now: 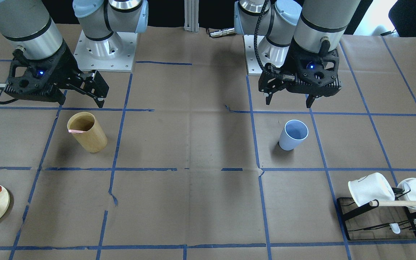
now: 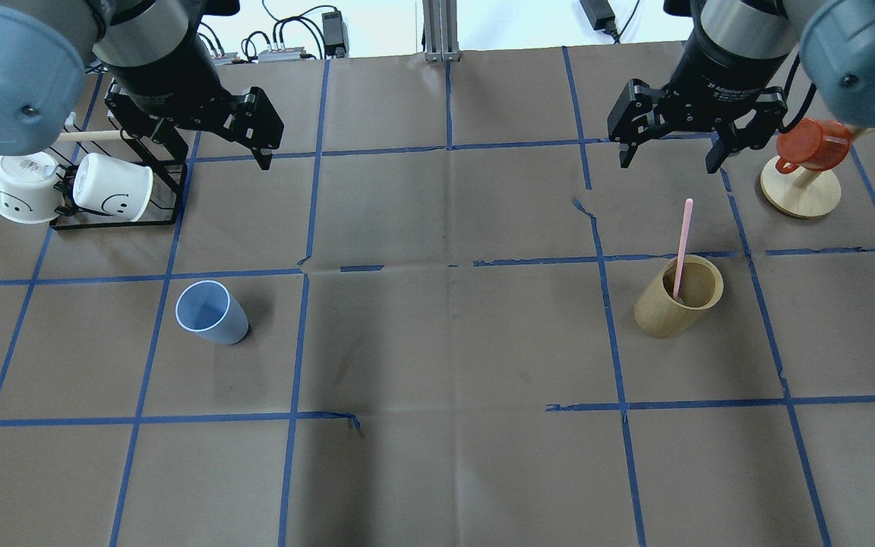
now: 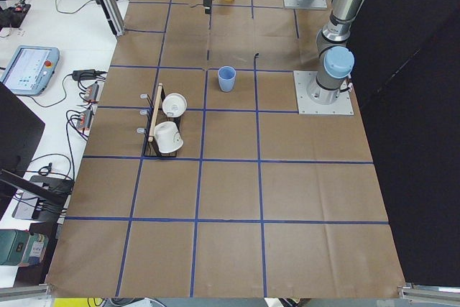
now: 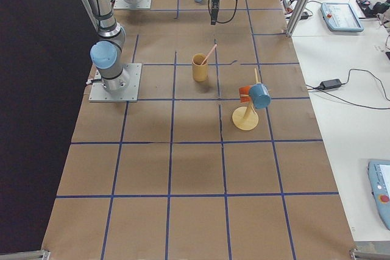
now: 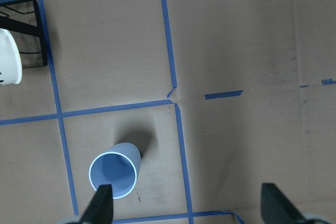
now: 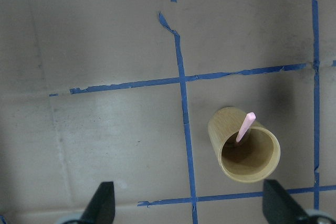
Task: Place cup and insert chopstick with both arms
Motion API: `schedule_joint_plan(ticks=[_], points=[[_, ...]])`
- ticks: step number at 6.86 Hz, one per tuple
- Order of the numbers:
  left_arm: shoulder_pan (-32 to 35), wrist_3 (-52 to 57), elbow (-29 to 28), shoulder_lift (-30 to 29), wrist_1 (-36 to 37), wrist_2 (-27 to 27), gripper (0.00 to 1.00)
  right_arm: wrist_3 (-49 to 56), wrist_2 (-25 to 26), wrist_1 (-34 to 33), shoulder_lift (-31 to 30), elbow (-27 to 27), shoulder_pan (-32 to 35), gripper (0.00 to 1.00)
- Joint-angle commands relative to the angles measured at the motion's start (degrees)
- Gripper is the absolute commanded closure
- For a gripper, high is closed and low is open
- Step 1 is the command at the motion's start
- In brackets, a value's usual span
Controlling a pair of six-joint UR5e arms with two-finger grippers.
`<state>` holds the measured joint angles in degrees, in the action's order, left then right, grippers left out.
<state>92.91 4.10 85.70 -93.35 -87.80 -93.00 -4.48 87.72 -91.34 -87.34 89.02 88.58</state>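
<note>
My gripper will lift the pink chopstick (image 1: 77, 131), and the chopstick will slide free and leave the bamboo cylinder standing, because wide open space (image 1: 83, 121) surrounds it in the cylinder.
The light blue cup (image 2: 211, 312) stands upright on the paper-covered table on my left side; it also shows in the front view (image 1: 293, 134) and low in the left wrist view (image 5: 114, 175), next to one finger. My left gripper (image 2: 210, 148) is open and empty, held above the table beyond the cup. A pink chopstick (image 2: 683, 243) leans inside a tan bamboo cylinder (image 2: 669, 311) on my right side; the right wrist view shows it too (image 6: 245, 127). My right gripper (image 2: 668, 162) is open and empty, above the table beyond the cylinder.
A black rack (image 2: 115, 213) with two white mugs (image 2: 111, 186) and a wooden rod stands at the far left. A wooden stand (image 2: 800, 190) with a red-orange cup stands at the far right. Blue tape lines grid the table.
</note>
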Motion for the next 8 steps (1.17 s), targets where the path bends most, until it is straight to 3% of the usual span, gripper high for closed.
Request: schedule_joint_plan(ticks=[1,8], points=[[-0.3,0.0,-0.2,0.2,-0.1,0.0,0.00,0.0,0.0,0.0,0.0,0.0,0.0,0.00],[-1.4,-7.0,1.0,2.4,-2.3,1.9,0.00,0.0,0.0,-0.5,0.0,-0.2,0.0,0.00]])
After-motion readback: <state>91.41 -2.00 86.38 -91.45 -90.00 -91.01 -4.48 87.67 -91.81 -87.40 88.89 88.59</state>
